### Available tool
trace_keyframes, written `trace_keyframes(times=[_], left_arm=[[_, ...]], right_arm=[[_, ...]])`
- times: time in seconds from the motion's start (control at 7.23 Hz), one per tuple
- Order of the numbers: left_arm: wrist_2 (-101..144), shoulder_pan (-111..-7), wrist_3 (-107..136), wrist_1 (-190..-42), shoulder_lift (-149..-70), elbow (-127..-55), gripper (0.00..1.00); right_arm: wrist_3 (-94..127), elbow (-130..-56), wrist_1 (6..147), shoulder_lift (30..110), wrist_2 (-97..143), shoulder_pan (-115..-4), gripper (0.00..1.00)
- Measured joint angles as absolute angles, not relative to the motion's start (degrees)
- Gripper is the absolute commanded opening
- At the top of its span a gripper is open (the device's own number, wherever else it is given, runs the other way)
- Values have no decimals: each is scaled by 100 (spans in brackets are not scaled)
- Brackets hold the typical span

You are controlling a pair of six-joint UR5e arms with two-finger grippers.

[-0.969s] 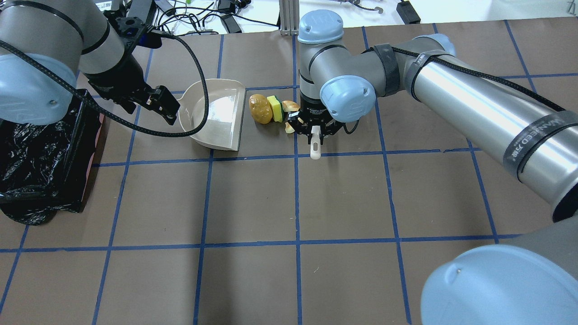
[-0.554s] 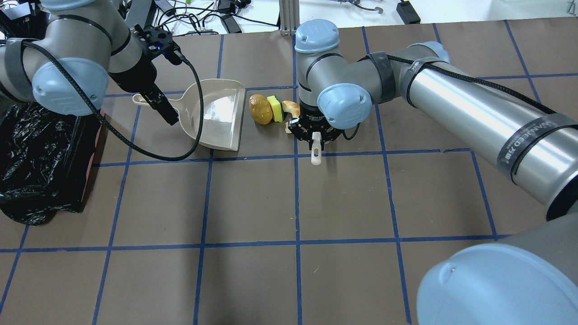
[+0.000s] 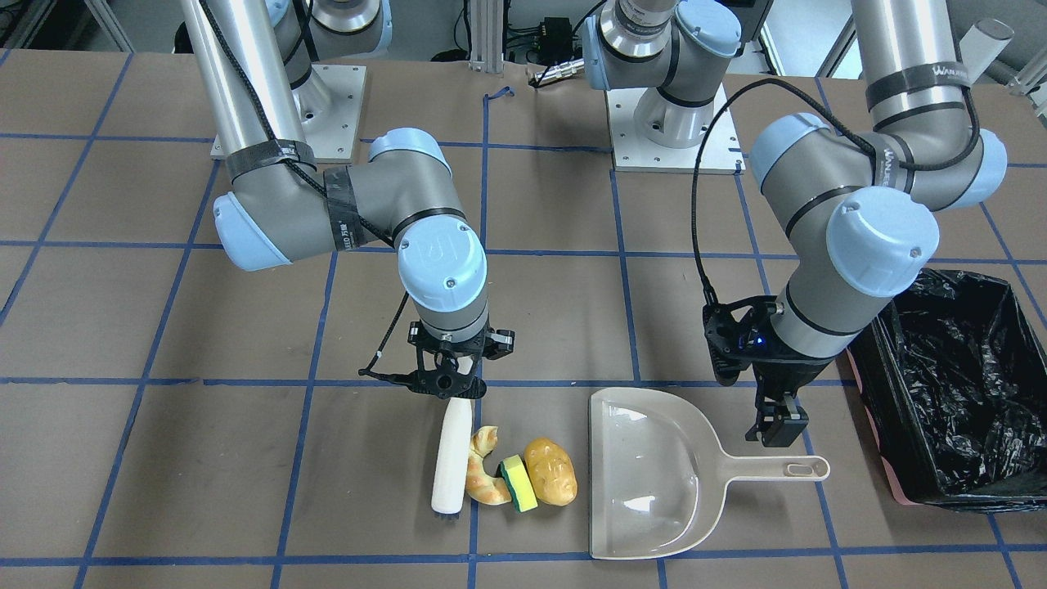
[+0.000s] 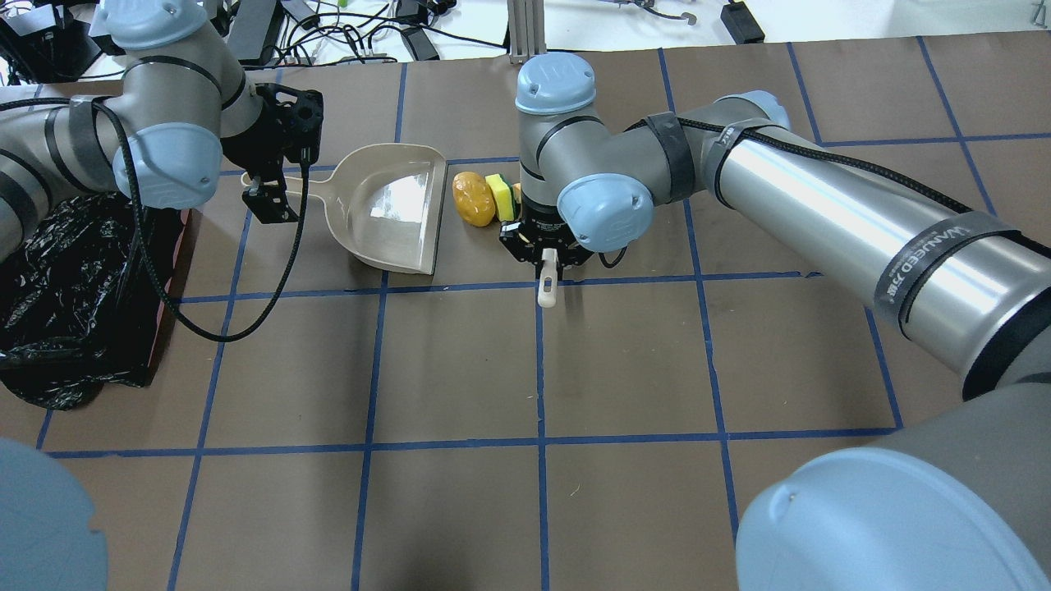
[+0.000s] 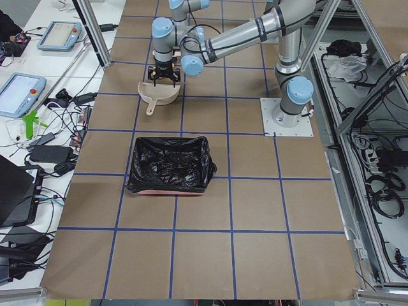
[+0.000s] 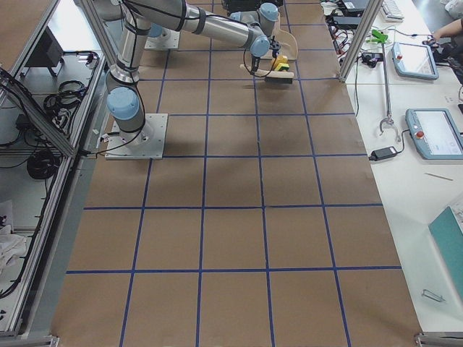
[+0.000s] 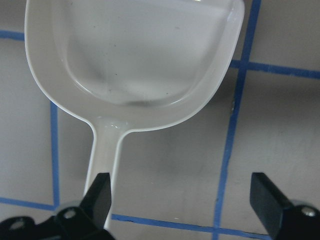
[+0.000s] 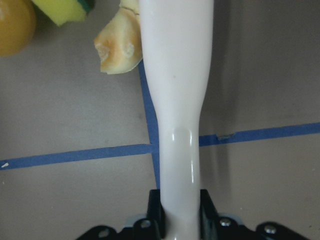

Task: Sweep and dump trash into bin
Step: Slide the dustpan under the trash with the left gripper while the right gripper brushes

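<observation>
My left gripper should go on centring over the handle (image 3: 802,468) and moving down until both fingers are on either side of it, because the dustpan's handle (image 3: 775,468) lies free and is narrower than the gripper's opening.
My right gripper (image 3: 446,384) is shut on a white brush (image 3: 452,458) that lies against the tan croissant (image 3: 484,478). The yellow-green sponge (image 3: 517,483) and the golden-brown potato (image 3: 550,472) lie in a row beside it, close to the mouth of the beige dustpan (image 3: 646,474). The right wrist view shows the brush (image 8: 177,100) touching the croissant (image 8: 117,47). My left gripper (image 3: 777,425) is open just above the dustpan's handle (image 3: 773,469). In the left wrist view one of its fingers (image 7: 97,197) is over the handle (image 7: 105,150). The black-lined bin (image 3: 957,384) stands beyond the handle.
The brown table (image 4: 460,369) carries a blue tape grid. Both arm bases (image 3: 667,131) stand at the robot's edge. In the overhead view the bin (image 4: 74,287) is at the left edge, and cables and devices (image 4: 353,33) lie beyond the far edge.
My left arm swung round and its gripper came down to just above the pan's handle. My right gripper moved left with the brush, closing on the croissant.
</observation>
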State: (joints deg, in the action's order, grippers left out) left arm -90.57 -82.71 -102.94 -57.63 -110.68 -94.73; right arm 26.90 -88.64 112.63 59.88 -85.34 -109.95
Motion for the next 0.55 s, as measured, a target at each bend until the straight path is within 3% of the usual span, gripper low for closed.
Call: trace_keyframes(times=[0.55], left_arm=[[-9085, -8120, -11318, -5106, -11922, -8967, 100]], right_arm=[[3315, -8789, 11494, 5847, -8393, -11200, 0]])
